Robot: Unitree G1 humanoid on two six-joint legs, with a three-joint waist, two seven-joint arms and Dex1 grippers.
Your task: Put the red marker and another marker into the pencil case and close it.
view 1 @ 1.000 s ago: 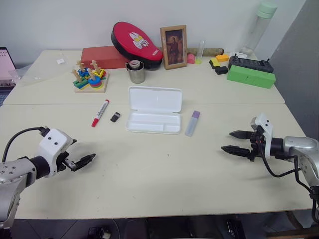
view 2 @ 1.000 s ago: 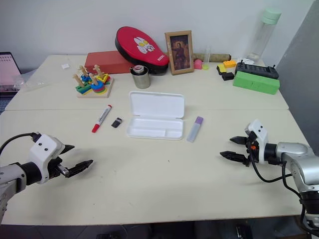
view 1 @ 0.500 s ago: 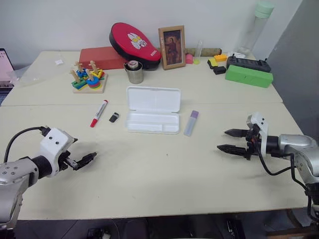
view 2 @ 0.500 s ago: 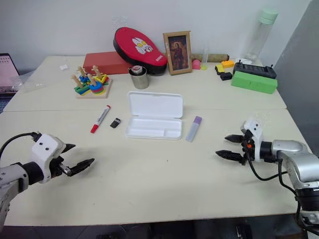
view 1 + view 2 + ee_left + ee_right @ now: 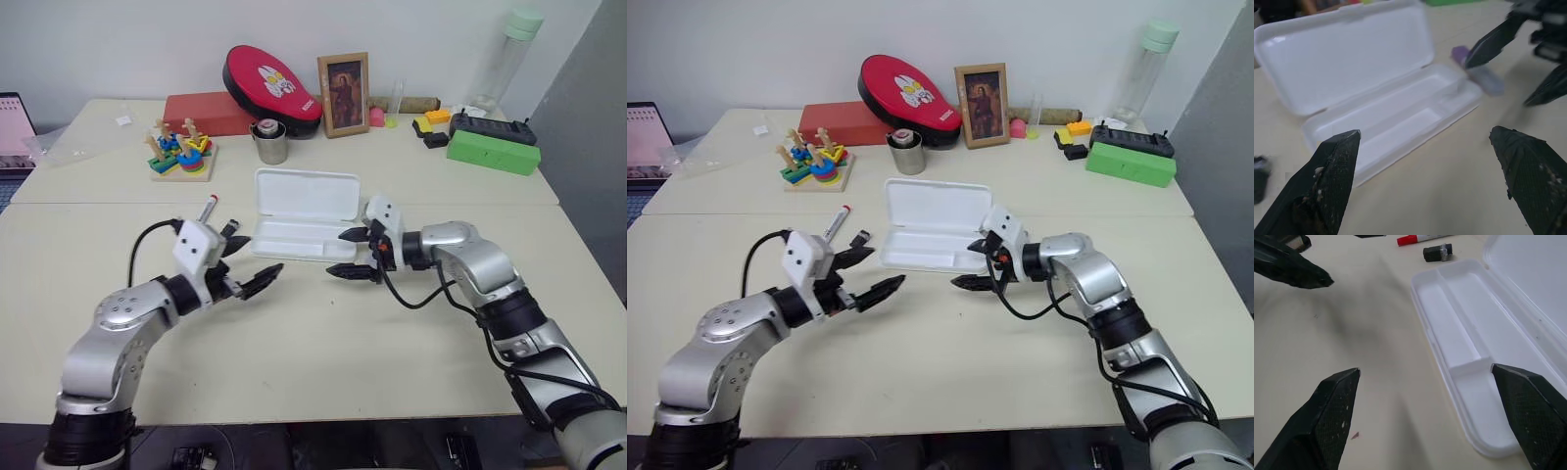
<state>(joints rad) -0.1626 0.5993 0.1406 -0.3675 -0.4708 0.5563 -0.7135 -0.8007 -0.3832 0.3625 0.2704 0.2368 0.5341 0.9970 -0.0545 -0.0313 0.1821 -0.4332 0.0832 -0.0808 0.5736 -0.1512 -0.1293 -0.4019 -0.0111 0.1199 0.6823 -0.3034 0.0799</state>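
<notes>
I expect the red marker point(image 5: 207, 209) to lie flat and stay in the tray's long back channel point(image 5: 306, 231) when I lower the marker, because the channel runs unbroken beside the hinge.
The pencil case point(image 5: 304, 194) lies open in the middle of the table, a white box with its lid back and a compartmented tray point(image 5: 1464, 335). The red marker point(image 5: 837, 221) lies to its left, partly hidden behind my left hand; its red cap point(image 5: 1409, 240) shows in the right wrist view. The purple-capped marker point(image 5: 1476, 73) lies beside the tray's right end, just behind my right gripper. My left gripper point(image 5: 251, 263) is open, just in front of the tray's left end. My right gripper point(image 5: 344, 254) is open at the tray's right front corner. Neither holds anything.
A small black clip point(image 5: 1438, 252) lies between the red marker and the case. At the back stand a stacking toy point(image 5: 179, 157), a metal cup point(image 5: 266, 142), a red pad point(image 5: 269, 80), a picture frame point(image 5: 343, 80), a green box point(image 5: 492, 152) and a tall bottle point(image 5: 509, 54).
Both arms have swung inward from the table's sides to the front of the pencil case. Both grippers have stayed open.
</notes>
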